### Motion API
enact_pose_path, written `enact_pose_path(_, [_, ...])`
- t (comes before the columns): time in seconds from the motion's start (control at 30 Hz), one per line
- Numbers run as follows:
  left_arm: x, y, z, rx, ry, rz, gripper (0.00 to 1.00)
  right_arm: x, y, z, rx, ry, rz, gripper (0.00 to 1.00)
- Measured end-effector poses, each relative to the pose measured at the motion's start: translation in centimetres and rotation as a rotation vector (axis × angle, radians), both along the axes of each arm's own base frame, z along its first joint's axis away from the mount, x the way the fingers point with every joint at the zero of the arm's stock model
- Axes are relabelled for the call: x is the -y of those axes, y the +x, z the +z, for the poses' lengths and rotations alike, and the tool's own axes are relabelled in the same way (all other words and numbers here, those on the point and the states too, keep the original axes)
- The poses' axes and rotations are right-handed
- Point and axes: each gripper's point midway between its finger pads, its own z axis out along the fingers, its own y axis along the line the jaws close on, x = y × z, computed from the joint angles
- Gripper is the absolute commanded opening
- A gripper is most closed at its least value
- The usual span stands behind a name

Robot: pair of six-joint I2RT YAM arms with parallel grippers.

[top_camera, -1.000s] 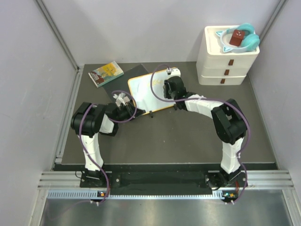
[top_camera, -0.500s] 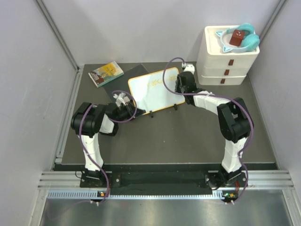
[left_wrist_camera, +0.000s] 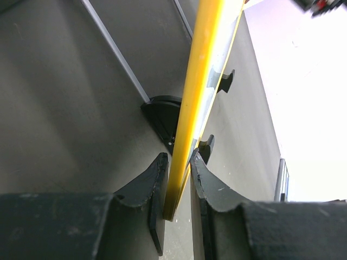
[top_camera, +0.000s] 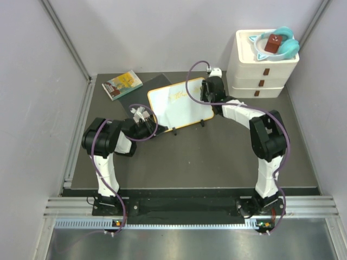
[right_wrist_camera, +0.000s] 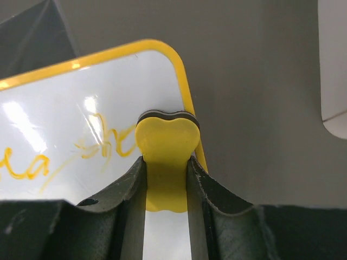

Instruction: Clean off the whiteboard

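Note:
The yellow scribbles [right_wrist_camera: 107, 140] are still there behind the eraser, which is at the yellow frame [right_wrist_camera: 190, 105], so next my right gripper wipes the eraser back over those marks toward my left gripper.
The whiteboard [top_camera: 176, 108], white with a yellow frame, stands tilted on small black feet at the table's back middle. Yellow scribbles [right_wrist_camera: 92, 146] run along its upper part. My left gripper [top_camera: 145, 118] is shut on the board's left edge; the left wrist view shows the yellow frame [left_wrist_camera: 195, 92] pinched between the fingers. My right gripper [top_camera: 210, 93] is shut on a yellow heart-shaped eraser [right_wrist_camera: 165, 151] with a dark felt side, pressed on the board near its top right corner, right of the scribbles.
A small colourful book [top_camera: 122, 84] lies at the back left, partly on a dark mat [top_camera: 142, 93]. A white three-drawer unit [top_camera: 260, 67] stands at the back right with a teal item and a brown block on top. Grey walls enclose the table.
My right gripper with the eraser moved from the board's middle right to the top right corner. More of the white surface now shows. The left arm has not moved.

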Motion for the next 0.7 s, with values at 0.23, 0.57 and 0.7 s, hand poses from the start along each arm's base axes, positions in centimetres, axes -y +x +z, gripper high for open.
enact_pose_path(0.23, [0.0,0.0,0.0,-0.001,0.0,-0.001,0.0,-1.5,0.9,1.0,0.008,0.004,0.071,0.0])
enact_pose_path(0.57, [0.0,0.0,-0.1,-0.004,0.001,0.002,0.0,-8.7,-0.2,1.9,0.04,-0.037,0.226,0.0])
enact_pose_path(0.7, [-0.1,0.0,-0.1,-0.004,0.002,0.003,0.0,-15.4,-3.2,2.1,0.045,-0.051,0.349,0.0])
